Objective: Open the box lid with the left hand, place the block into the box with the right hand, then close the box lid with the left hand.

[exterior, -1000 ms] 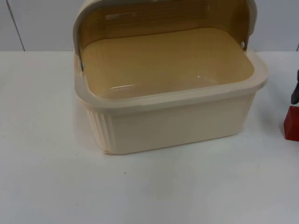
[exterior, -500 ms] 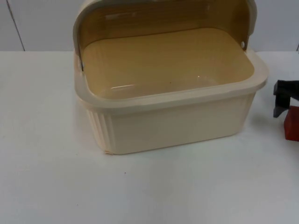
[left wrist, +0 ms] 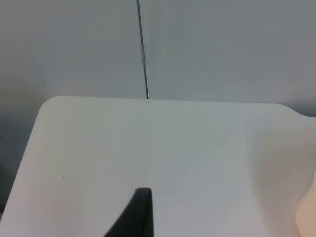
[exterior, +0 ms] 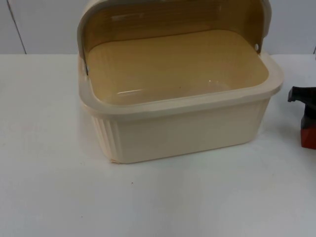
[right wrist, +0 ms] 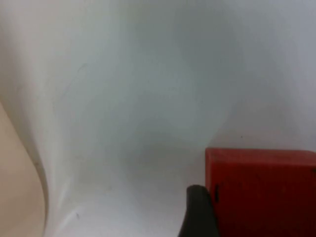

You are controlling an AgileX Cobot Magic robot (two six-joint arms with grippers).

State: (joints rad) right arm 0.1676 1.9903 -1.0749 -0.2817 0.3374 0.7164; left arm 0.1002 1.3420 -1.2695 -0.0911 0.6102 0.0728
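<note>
The box's tall front side [exterior: 185, 129] cuts off the box's deep bottom, so the red block [exterior: 309, 136] will sit below the box's rim, mostly hidden, when I place it inside.
The cream box [exterior: 187, 131] stands in the middle of the table with its lid [exterior: 173, 15] swung up and back; the tan inside holds nothing. A red block [exterior: 309, 137] sits on the table to the right of the box, at the picture's right edge. My right gripper [exterior: 308, 114] is down over the block's top, closed on it; in the right wrist view one black fingertip [right wrist: 197, 213] stands against the left face of the block [right wrist: 261, 192]. My left gripper [left wrist: 139, 217] waits above bare table to the left of the box, pointing at the wall.
The grey partition wall [left wrist: 197, 49] with a vertical seam [left wrist: 143, 54] closes off the table's far edge. The box's wall [right wrist: 17, 182] rises close beside the block. White table [exterior: 148, 202] stretches in front of the box.
My right gripper has come into the top view from the right and dropped onto the red block's top. The box, its lid and the block have stayed put.
</note>
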